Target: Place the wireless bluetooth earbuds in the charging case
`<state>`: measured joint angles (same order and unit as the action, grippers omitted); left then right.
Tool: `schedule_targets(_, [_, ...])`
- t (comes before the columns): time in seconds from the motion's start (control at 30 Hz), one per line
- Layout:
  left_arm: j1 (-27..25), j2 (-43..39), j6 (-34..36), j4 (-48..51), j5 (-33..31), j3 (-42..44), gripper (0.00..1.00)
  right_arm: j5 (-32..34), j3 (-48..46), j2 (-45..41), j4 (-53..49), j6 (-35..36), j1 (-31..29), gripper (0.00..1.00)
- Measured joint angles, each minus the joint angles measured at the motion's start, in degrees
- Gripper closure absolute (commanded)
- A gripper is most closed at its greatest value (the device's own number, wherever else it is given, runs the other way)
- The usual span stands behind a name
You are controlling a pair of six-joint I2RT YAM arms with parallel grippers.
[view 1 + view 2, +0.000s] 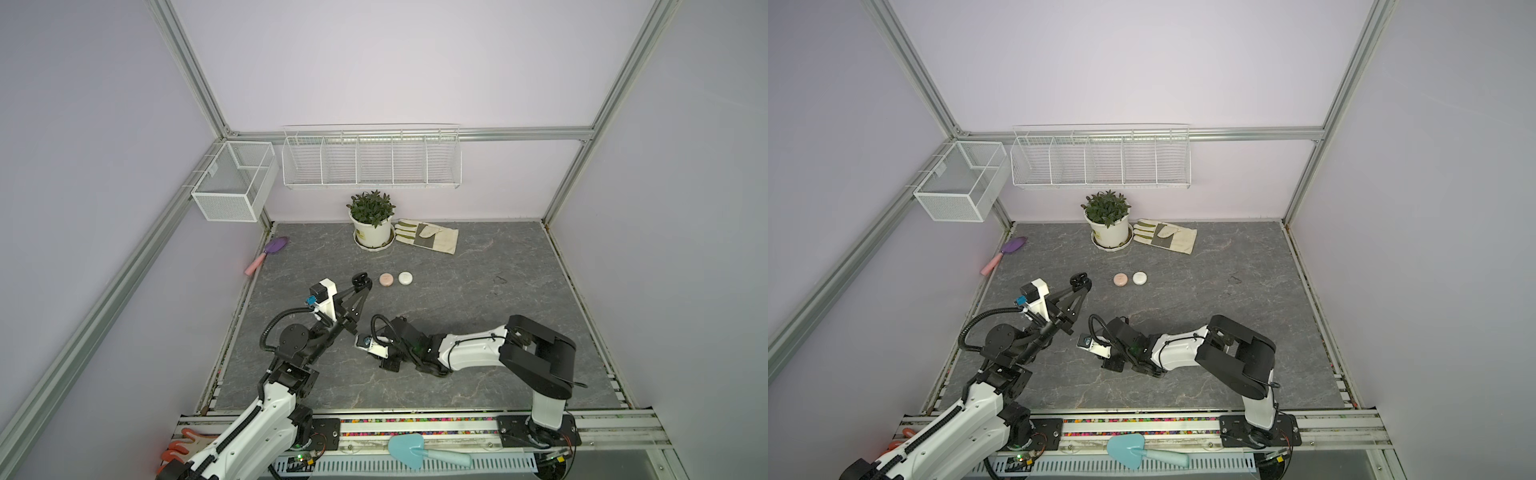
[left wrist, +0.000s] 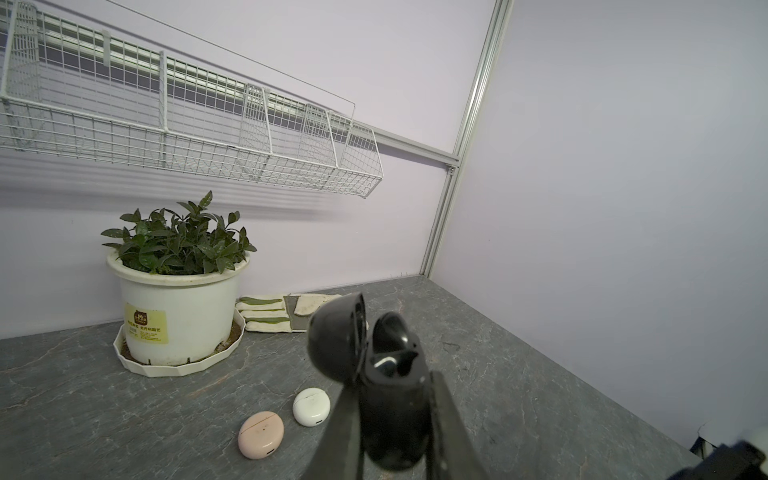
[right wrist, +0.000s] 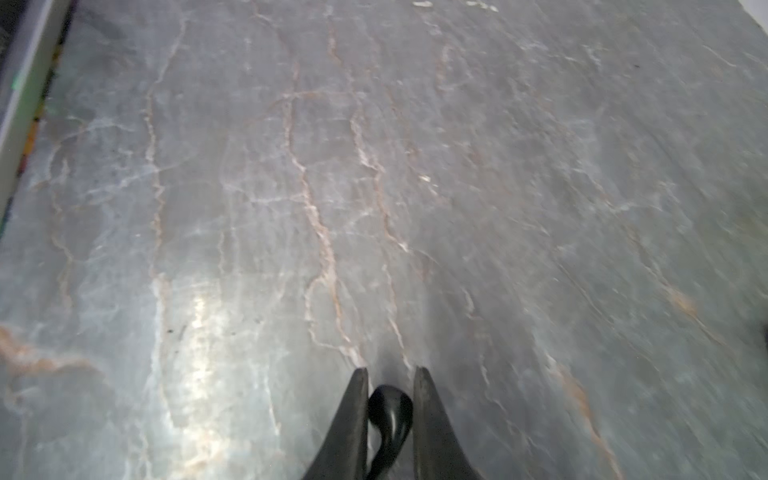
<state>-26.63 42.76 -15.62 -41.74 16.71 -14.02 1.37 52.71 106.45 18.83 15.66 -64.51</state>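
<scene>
The black earbud's stem [image 3: 389, 448] slants back between my right gripper's fingers, so I should set the earbud down and take it anew before inserting it into the case.
My left gripper [image 1: 360, 290] [image 2: 390, 380] is shut on a black round charging case [image 1: 360, 281] [image 1: 1080, 281] [image 2: 390, 415], held above the table left of centre. Its lid [image 2: 338, 336] stands open. In the case's well sits a glossy black shape that I cannot identify. My right gripper [image 3: 390, 370] [image 1: 390, 363] is shut on a black stemmed earbud [image 3: 390, 407], low over the marbled table and nearer the front than the case. In both top views that earbud is hidden by the arm. A pink case [image 1: 386, 279] [image 2: 261, 434] and a white case [image 1: 405, 278] [image 2: 311, 406] lie closed beside each other.
A potted plant [image 1: 372, 226] and a work glove [image 1: 428, 236] sit at the back wall under a wire shelf [image 1: 372, 160]. A purple trowel [image 1: 270, 249] lies at the left edge, and a blue trowel [image 1: 415, 451] on the front rail.
</scene>
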Motion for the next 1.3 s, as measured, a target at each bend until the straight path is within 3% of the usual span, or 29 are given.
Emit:
schedule_targets(0.27, [0.00,0.04,-0.63,-0.39,0.26,0.00,1.00,13.35,-0.87,-3.48,-8.35,-14.47,1.81,0.84])
schedule_targets(0.43, [0.00,-0.33,-0.63,-0.28,0.48,0.00,1.00,20.52,2.03,-4.33,-22.10,-27.21,2.64,0.82])
schedule_targets(0.7, [0.00,-0.66,-0.61,-0.26,0.48,0.00,1.00,19.08,5.68,-3.91,-34.12,-39.76,4.61,0.76])
schedule_targets(1.0, [0.00,-1.20,-0.59,0.13,0.46,0.00,1.00,16.48,7.76,-2.01,-37.99,-44.70,4.70,0.72])
schedule_targets(1.1, [0.00,-1.25,-0.59,0.15,0.46,0.02,1.00,16.15,8.41,-1.79,-39.23,-45.48,4.70,0.66])
schedule_targets(1.3, [0.00,-1.31,-0.85,0.55,0.70,0.02,1.00,14.75,11.96,-1.53,-46.03,-47.04,4.90,0.46])
